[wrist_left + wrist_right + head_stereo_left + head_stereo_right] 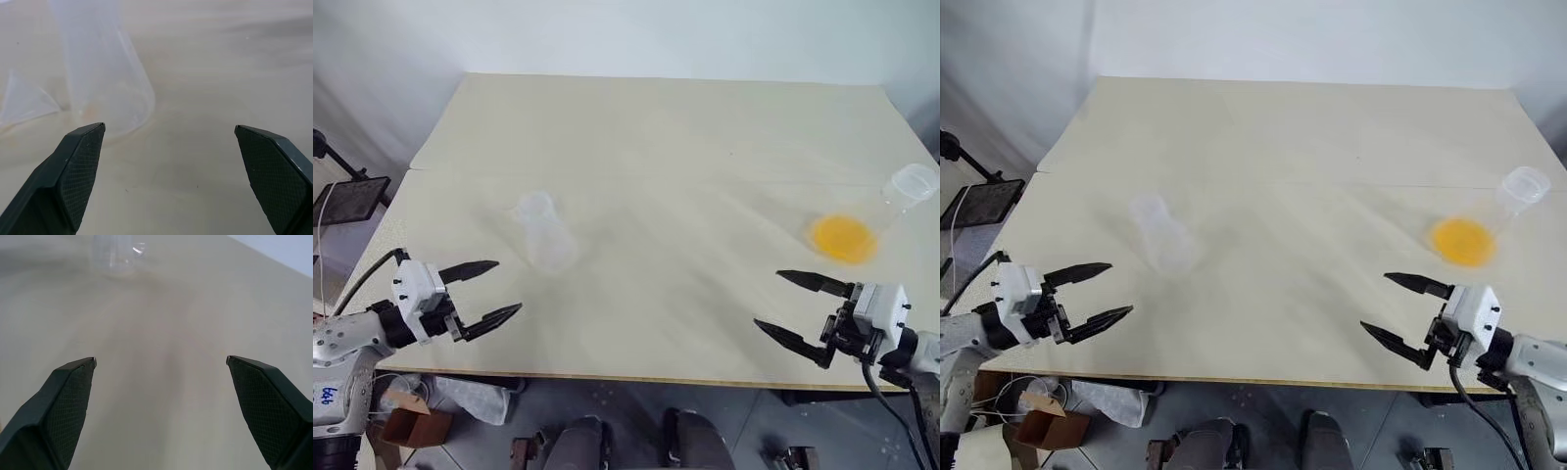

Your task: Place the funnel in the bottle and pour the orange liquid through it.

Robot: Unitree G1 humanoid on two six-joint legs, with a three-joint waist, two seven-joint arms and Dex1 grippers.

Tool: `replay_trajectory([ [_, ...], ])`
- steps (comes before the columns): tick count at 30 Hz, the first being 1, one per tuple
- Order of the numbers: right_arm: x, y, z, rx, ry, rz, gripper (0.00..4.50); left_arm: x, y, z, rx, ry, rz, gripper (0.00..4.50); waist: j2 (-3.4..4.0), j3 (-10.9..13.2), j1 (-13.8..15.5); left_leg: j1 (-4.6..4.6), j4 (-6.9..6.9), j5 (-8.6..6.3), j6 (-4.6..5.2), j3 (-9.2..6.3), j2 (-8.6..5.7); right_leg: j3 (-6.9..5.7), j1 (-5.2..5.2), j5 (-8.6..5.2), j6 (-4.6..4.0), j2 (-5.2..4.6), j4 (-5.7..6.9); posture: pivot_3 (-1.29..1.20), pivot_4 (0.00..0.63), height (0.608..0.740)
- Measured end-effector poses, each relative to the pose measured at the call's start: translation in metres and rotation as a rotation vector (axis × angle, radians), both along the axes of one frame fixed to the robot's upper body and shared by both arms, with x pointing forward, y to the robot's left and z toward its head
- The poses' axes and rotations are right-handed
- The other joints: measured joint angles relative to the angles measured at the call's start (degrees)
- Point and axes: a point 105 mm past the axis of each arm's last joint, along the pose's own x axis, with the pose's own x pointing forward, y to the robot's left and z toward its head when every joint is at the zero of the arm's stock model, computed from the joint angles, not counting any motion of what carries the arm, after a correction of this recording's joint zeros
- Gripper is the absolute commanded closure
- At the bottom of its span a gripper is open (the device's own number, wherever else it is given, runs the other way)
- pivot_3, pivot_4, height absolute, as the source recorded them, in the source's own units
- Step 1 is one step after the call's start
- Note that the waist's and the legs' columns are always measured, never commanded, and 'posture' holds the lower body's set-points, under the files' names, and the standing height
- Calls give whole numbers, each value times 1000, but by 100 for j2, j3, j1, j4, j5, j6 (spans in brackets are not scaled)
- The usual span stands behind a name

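Observation:
The funnel [28, 101] will stay behind when I carry the clear bottle away, because a thin gap [65, 105] shows between the funnel's tip and the bottle.
The clear bottle [542, 235] stands on the left half of the pale table [675, 147], narrow neck up. In the left wrist view the bottle [105, 73] is just beyond my fingers, and a small clear cone, apparently the funnel [24, 100], lies beside its base. The orange liquid [843, 238] sits in the bottom of a larger clear vessel [911, 184] at the table's right edge. My left gripper [509, 286] hovers open at the front left, short of the bottle. My right gripper [767, 299] is open at the front right, below and to the left of the orange liquid.
A black stand with a mesh plate [347, 201] is off the table's left side. A cardboard box [406, 423] lies on the floor under the front left corner. The table's front edge [636, 377] runs just under both grippers.

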Motion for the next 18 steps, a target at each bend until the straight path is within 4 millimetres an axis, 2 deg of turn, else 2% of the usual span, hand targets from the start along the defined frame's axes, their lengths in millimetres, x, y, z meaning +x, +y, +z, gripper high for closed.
replay_trajectory([
  [8,5,7,2,2,-13,22,30,-4,5,4,-60,25,29,0,0,0,31,0,1,0,0,-1,0,1,0,0,0,-1,0,0,150,740],
  [13,16,26,8,68,-18,63,30,-15,23,1,-128,51,110,0,0,0,-21,0,2,0,0,-2,4,0,-1,-1,-1,1,2,0,150,740],
  [18,25,63,23,163,-48,151,30,-23,53,-8,-223,44,268,0,0,0,-50,0,2,-1,-1,-3,3,0,-3,-1,-2,1,4,0,150,740],
])
